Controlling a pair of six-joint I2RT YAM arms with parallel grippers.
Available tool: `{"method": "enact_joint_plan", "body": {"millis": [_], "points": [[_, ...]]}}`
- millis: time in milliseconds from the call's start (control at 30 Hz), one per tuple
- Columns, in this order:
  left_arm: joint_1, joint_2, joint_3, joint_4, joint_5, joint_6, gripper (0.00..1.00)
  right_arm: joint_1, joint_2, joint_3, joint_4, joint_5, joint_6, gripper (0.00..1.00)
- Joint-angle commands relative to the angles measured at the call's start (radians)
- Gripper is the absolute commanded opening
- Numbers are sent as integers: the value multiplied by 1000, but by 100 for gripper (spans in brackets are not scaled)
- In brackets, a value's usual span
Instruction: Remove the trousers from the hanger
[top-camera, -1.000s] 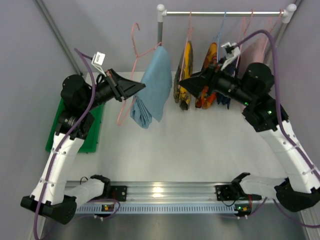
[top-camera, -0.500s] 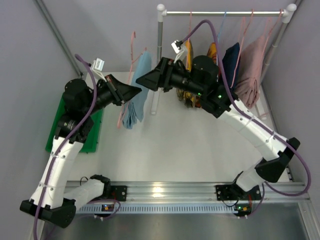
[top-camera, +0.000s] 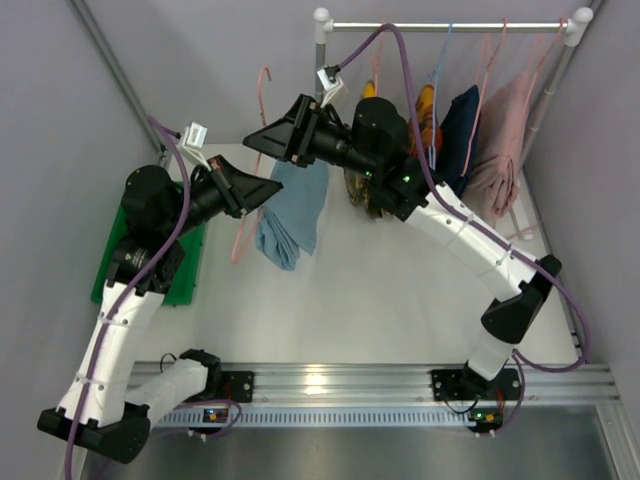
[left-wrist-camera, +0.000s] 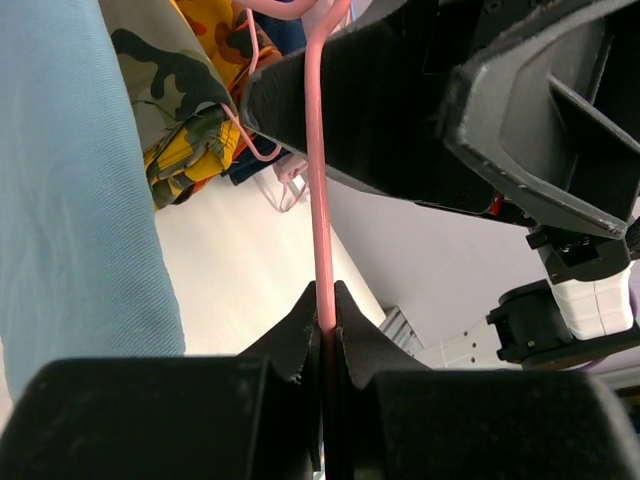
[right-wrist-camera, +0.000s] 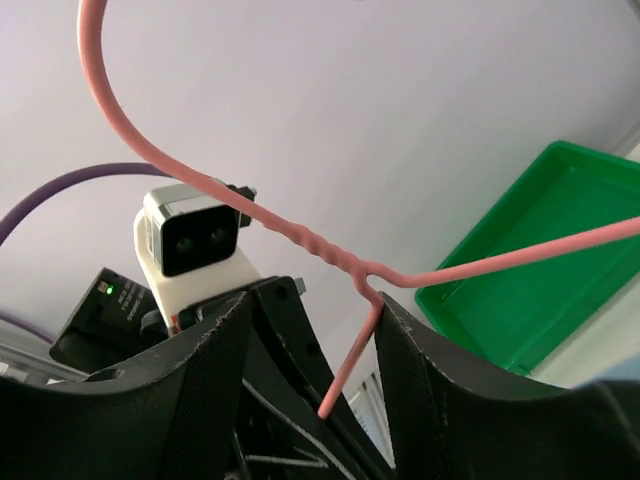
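I should hold the hanger's neck with my right gripper while my left gripper takes the light blue trousers (top-camera: 290, 212), because my left gripper is busy pinching the hanger's wire (left-wrist-camera: 322, 240).
My left gripper (top-camera: 268, 190) is shut on the wire of a pink hanger (top-camera: 241, 232), held off the rail at the left. In the left wrist view the fingertips (left-wrist-camera: 325, 310) pinch the hanger's wire (left-wrist-camera: 316, 170). The light blue trousers (top-camera: 291, 215) hang from it, and also show in the left wrist view (left-wrist-camera: 70, 180). My right gripper (top-camera: 262, 140) is open around the hanger's neck; in the right wrist view the wire (right-wrist-camera: 345, 380) runs between the jaws and touches one finger. The yellow, black-blotched trousers (left-wrist-camera: 185, 110) hang on the rail, mostly hidden behind my right arm in the top view.
The rail (top-camera: 450, 25) at the back also holds an orange-red patterned pair (top-camera: 425, 110), a navy pair (top-camera: 462, 125) and a pink garment (top-camera: 505, 150). A green tray (top-camera: 190, 270) lies at the left under my left arm, seen too in the right wrist view (right-wrist-camera: 530, 270).
My right arm has swung left from the rail to the hanger's neck above my left gripper. The hanger and the light blue trousers have swung and shifted slightly in my left gripper.
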Motion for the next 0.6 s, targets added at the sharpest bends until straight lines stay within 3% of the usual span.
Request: {"method": "enact_joint_plan", "body": {"millis": [0, 200, 300, 333, 400, 433, 500, 567], "points": [[-2, -42, 35, 275, 8, 32, 0, 36, 38, 71, 87, 9, 47, 51], [-2, -35, 21, 309, -3, -8, 0, 53, 74, 83, 66, 27, 87, 40], [-2, -35, 12, 314, -20, -8, 0, 52, 69, 75, 55, 30, 98, 23], [-2, -33, 12, 312, -24, -5, 0, 52, 61, 69, 53, 30, 100, 12], [-2, -30, 14, 295, -31, 10, 0, 50, 54, 60, 50, 29, 98, 0], [-2, -27, 14, 289, -32, 16, 0, 49, 43, 57, 47, 29, 97, 0], [-2, -31, 9, 248, -44, 48, 15, 41, 34, 42, 44, 30, 98, 0], [-2, -53, -3, 211, -58, 94, 43, 29, 14, 37, 41, 35, 89, 0]]}}
